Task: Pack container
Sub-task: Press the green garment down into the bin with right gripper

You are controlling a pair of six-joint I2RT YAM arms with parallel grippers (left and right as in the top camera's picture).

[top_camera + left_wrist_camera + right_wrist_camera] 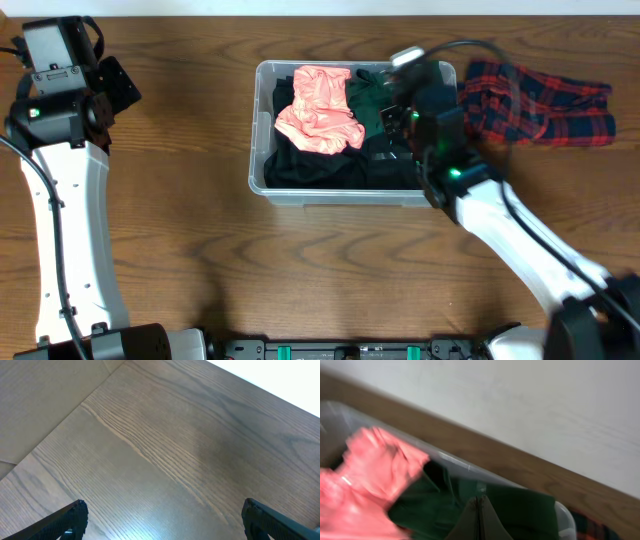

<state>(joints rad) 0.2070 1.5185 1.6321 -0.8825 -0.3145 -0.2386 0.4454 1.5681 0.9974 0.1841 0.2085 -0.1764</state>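
The dark green cloth sticks up over the container's far rim (532, 491), so the robot's right gripper needs to push the green cloth down inside (371, 98) before it gets the plaid cloth.
The clear plastic container (340, 196) sits mid-table with a pink cloth (320, 110), a dark green cloth (368, 92) and black fabric (310, 165) inside. My right gripper (392, 110) hangs over the container's right half. In the blurred right wrist view its fingertips (480, 500) are pressed together just above the green cloth (530, 510), with nothing visible between them. The pink cloth (365, 475) lies to their left, inside the container's rim (455, 462). My left gripper (118, 88) stays at the far left, open (167, 517) over bare wood.
A red and dark plaid cloth (545, 105) lies on the table just right of the container; its edge shows in the right wrist view (600, 527). The table's far edge and a pale wall run behind the container.
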